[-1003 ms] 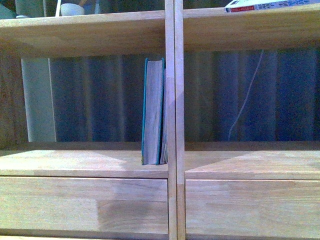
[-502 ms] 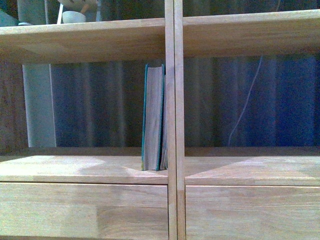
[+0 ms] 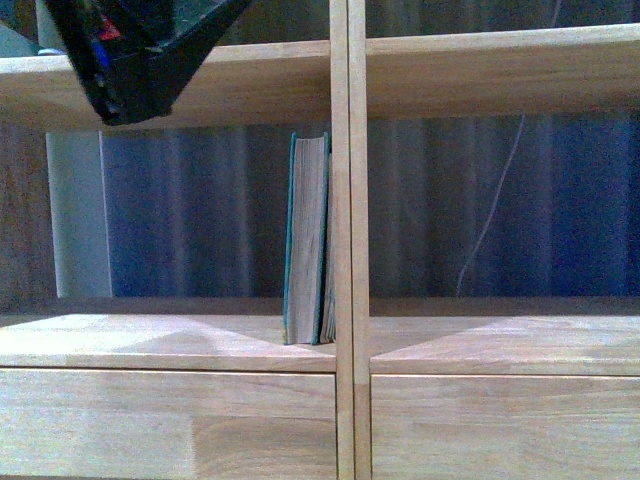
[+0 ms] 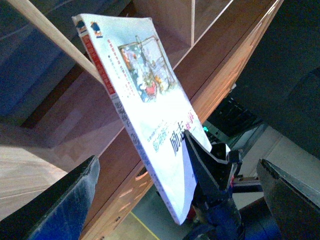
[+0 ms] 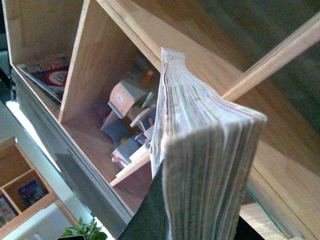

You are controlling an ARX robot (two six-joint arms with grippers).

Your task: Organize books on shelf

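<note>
The teal book (image 3: pixel 305 240) is standing braced against the middle divider. The thin pale paperback (image 4: pixel 145 107) will therefore stay up at a slant when I lean it there.
The thin pale paperback (image 4: pixel 150 95) is tilted in the air in front of the shelf (image 3: pixel 480 70). My right gripper (image 4: pixel 212 170) is shut on its lower corner. In the right wrist view I see only the paperback's page edges (image 5: pixel 200 150), clamped in the right gripper (image 5: pixel 200 220). My left gripper (image 4: pixel 177 164) is open, with a finger (image 4: pixel 65 200) on either side of the paperback and apart from it. The teal book (image 3: pixel 305 240) stands upright against the shelf's middle divider. A black part of an arm (image 3: pixel 130 50) hangs at the front view's upper left.
An orange-brown cabinet (image 4: pixel 220 65) stands behind the paperback. One shelf compartment holds wooden toy pieces (image 5: pixel 130 115), and flat books (image 5: pixel 47 75) lie beside it. A green plant (image 5: pixel 85 231) is below. A white cable (image 3: pixel 490 220) hangs behind the shelf's right column.
The paperback that was held up in front of the upper right board a second ago has left the front view. A black arm part has come in at the upper left. The shelf boards sit slightly lower in frame.
</note>
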